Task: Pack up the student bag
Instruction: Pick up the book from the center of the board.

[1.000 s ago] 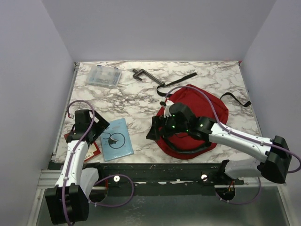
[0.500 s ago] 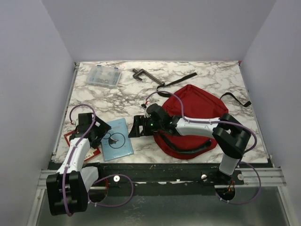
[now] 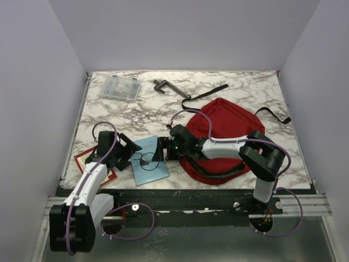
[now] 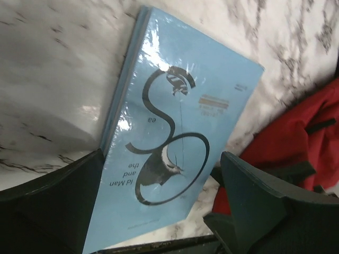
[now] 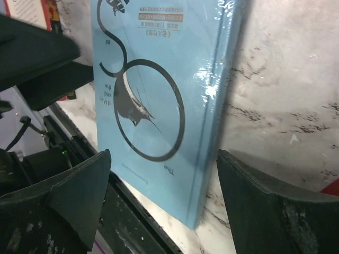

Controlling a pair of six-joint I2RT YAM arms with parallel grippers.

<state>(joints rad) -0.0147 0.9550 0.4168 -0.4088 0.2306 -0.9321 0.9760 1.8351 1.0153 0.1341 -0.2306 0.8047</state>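
The light blue book point(image 3: 147, 159) lies flat between my grippers, so next my left gripper should push the book's left edge point(image 4: 121, 87) over toward my right gripper, then pinch that edge and lift the book.
The student bag point(image 3: 226, 128) is a red backpack lying flat right of the table's middle, and its red fabric point(image 4: 296, 135) shows at the right of the left wrist view. A light blue shrink-wrapped book point(image 3: 149, 165) lies near the front edge. My left gripper point(image 3: 127, 154) is at the book's left side, open, with the book point(image 4: 175, 132) lying between its fingers point(image 4: 259, 196). My right gripper point(image 3: 162, 148) reaches in from the bag side. It is open over the book point(image 5: 153, 90), one finger point(image 5: 265, 201) on each side of it.
A red book point(image 3: 86, 161) lies under my left arm at the front left, its corner point(image 5: 39, 10) also in the right wrist view. A clear plastic case point(image 3: 119, 87) and a black clamp point(image 3: 163, 85) lie at the back. Black straps point(image 3: 275, 114) trail from the bag.
My right arm swung left off the bag to the blue book. My left gripper moved right to the book, which slid slightly right. Both grippers narrowed a little.
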